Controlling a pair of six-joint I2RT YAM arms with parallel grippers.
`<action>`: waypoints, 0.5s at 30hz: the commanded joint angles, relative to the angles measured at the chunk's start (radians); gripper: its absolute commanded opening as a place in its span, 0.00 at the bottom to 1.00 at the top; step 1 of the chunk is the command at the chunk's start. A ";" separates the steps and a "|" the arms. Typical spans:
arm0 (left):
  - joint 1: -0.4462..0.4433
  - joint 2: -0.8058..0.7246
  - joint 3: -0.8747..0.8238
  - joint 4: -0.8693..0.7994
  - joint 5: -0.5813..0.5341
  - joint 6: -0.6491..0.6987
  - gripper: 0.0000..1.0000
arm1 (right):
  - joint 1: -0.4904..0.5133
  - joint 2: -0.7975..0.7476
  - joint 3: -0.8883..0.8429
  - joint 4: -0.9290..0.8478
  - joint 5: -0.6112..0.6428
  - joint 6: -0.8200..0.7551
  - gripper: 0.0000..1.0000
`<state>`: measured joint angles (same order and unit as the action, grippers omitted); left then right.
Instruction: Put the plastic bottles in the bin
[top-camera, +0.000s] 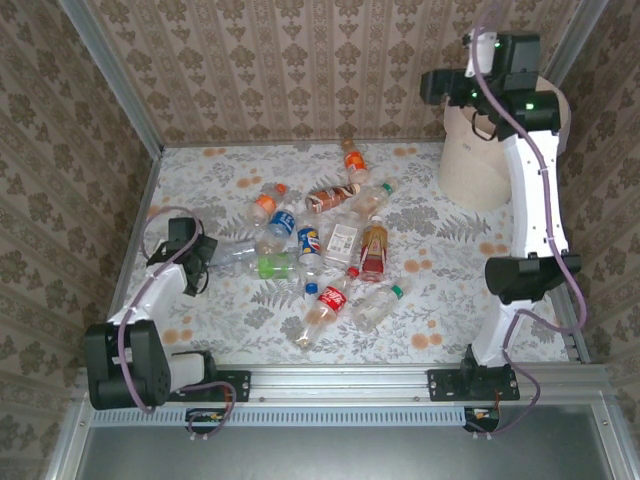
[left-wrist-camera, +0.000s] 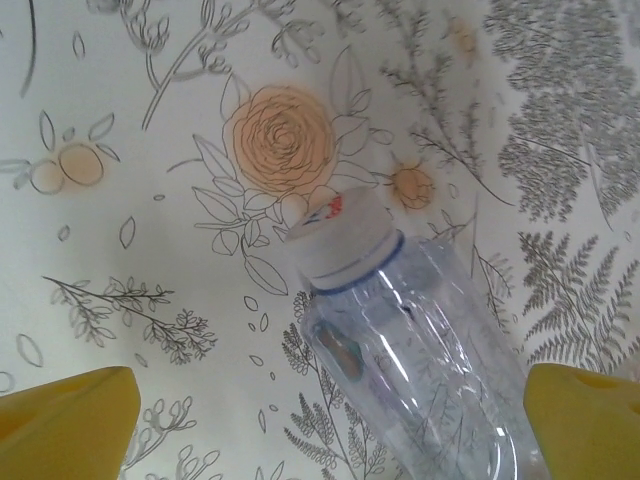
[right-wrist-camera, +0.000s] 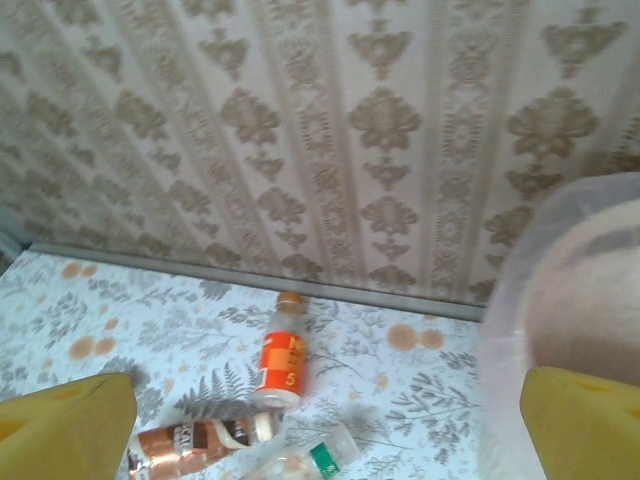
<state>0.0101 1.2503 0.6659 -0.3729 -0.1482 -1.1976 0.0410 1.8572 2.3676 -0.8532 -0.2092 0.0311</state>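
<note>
The white-capped bottle (top-camera: 233, 253) is lying far from the bin, so next my left gripper grabs it below the cap (left-wrist-camera: 368, 298) and brings it toward my right gripper.
Several plastic bottles (top-camera: 322, 250) lie scattered on the flowered table. My left gripper (top-camera: 200, 262) is low at the left and open. A clear bottle (left-wrist-camera: 440, 370) with a white cap (left-wrist-camera: 340, 235) lies between its yellow fingertips (left-wrist-camera: 65, 420), nearer the right one. My right gripper (top-camera: 445, 88) hangs high at the back right, by the cream-white bin (top-camera: 480, 165), open with nothing between its fingertips (right-wrist-camera: 65, 425). The bin's bag-lined rim (right-wrist-camera: 560, 290) is at the right of the right wrist view. An orange-label bottle (right-wrist-camera: 282, 355) and a brown-label bottle (right-wrist-camera: 190, 445) lie to the left of it.
Patterned walls close the table at the back and on both sides. A metal rail (top-camera: 350, 380) runs along the near edge by the arm bases. A green-capped bottle (right-wrist-camera: 320, 458) lies near the brown-label one. Bare cloth (top-camera: 200, 180) lies at the back left.
</note>
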 joint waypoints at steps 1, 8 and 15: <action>0.024 0.049 -0.003 0.084 0.074 -0.121 1.00 | 0.061 -0.097 -0.193 0.147 0.047 -0.039 1.00; 0.037 0.170 0.036 0.172 0.114 -0.141 1.00 | 0.162 -0.366 -0.756 0.582 -0.046 0.078 1.00; 0.037 0.283 0.053 0.243 0.141 -0.232 0.99 | 0.243 -0.569 -1.163 0.828 -0.083 0.168 1.00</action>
<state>0.0456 1.4677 0.7078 -0.2531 -0.0578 -1.3548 0.2661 1.3682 1.2785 -0.2054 -0.2558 0.1394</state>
